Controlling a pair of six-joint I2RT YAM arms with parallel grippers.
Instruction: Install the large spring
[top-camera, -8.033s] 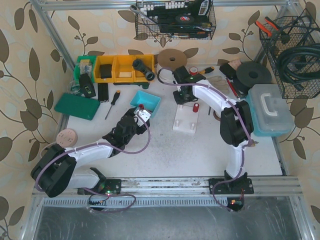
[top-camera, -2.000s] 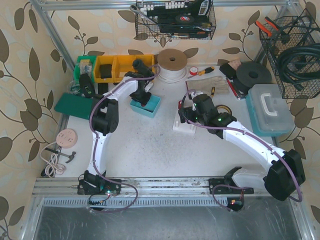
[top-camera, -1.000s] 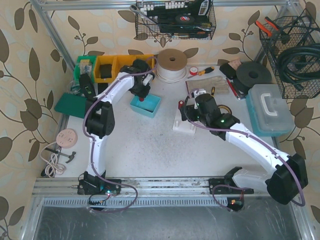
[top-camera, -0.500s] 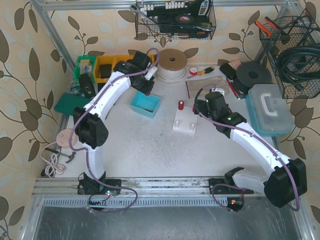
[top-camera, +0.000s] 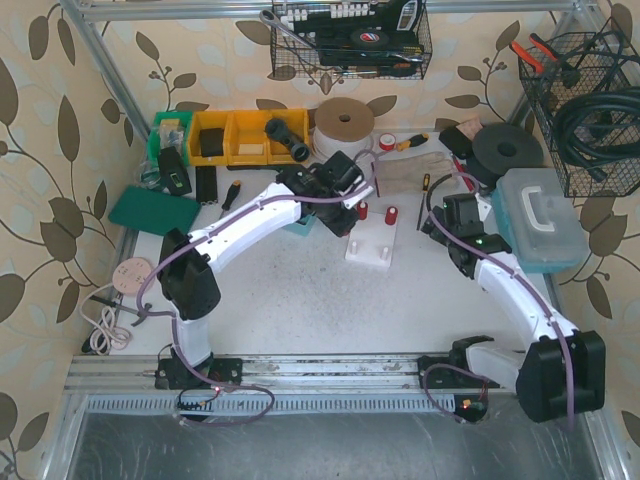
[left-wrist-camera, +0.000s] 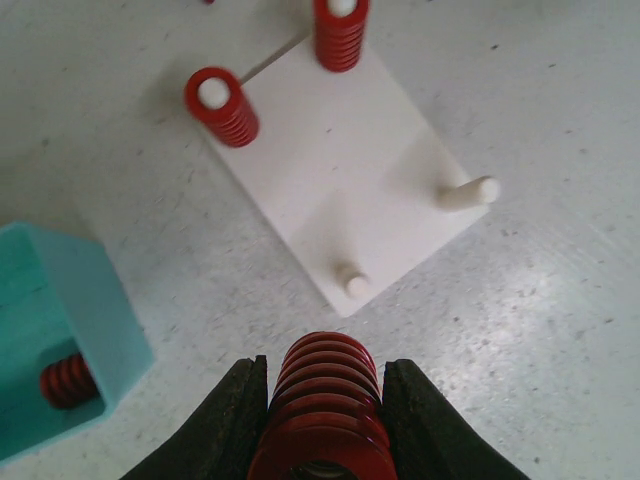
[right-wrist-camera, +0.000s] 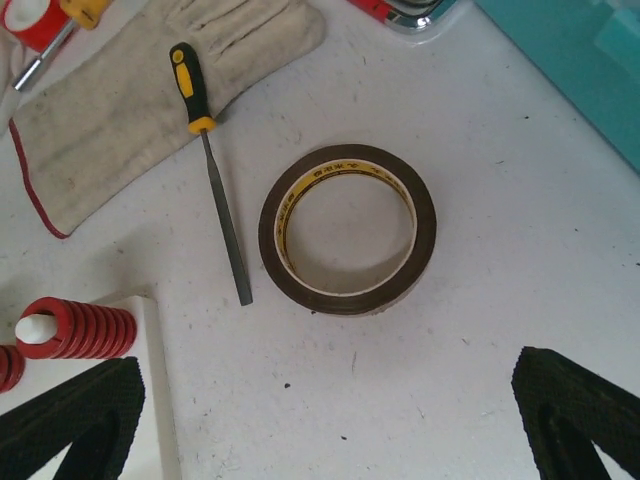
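I should keep carrying and lowering the large red spring (left-wrist-camera: 325, 385) with my left gripper until it surrounds the empty near-corner peg (left-wrist-camera: 355, 283), because the spring is upright and the peg is clear ahead.
My left gripper (left-wrist-camera: 322, 365) is shut on a large red spring (left-wrist-camera: 325, 400), held upright just short of the near corner of the white peg plate (left-wrist-camera: 350, 170). Two of the plate's pegs carry red springs (left-wrist-camera: 222, 105) (left-wrist-camera: 341, 30). Two other pegs, both of the same length (left-wrist-camera: 355, 285), stand bare. From above, the left gripper (top-camera: 345, 205) hangs at the plate's (top-camera: 370, 250) left back edge. My right gripper (right-wrist-camera: 325, 365) is open and holds nothing, off to the plate's right (top-camera: 440, 218).
A teal bin (left-wrist-camera: 60, 330) left of the plate holds another red spring (left-wrist-camera: 68, 380). Under the right gripper lie a brown tape roll (right-wrist-camera: 347, 228), a yellow-handled file (right-wrist-camera: 215, 190) and a work glove (right-wrist-camera: 150, 90). A teal case (top-camera: 540, 220) stands at the right.
The left arm swung from the teal bin over to the peg plate, carrying the spring. The right arm drew back to the right, away from the plate, leaving a second spring on a peg.
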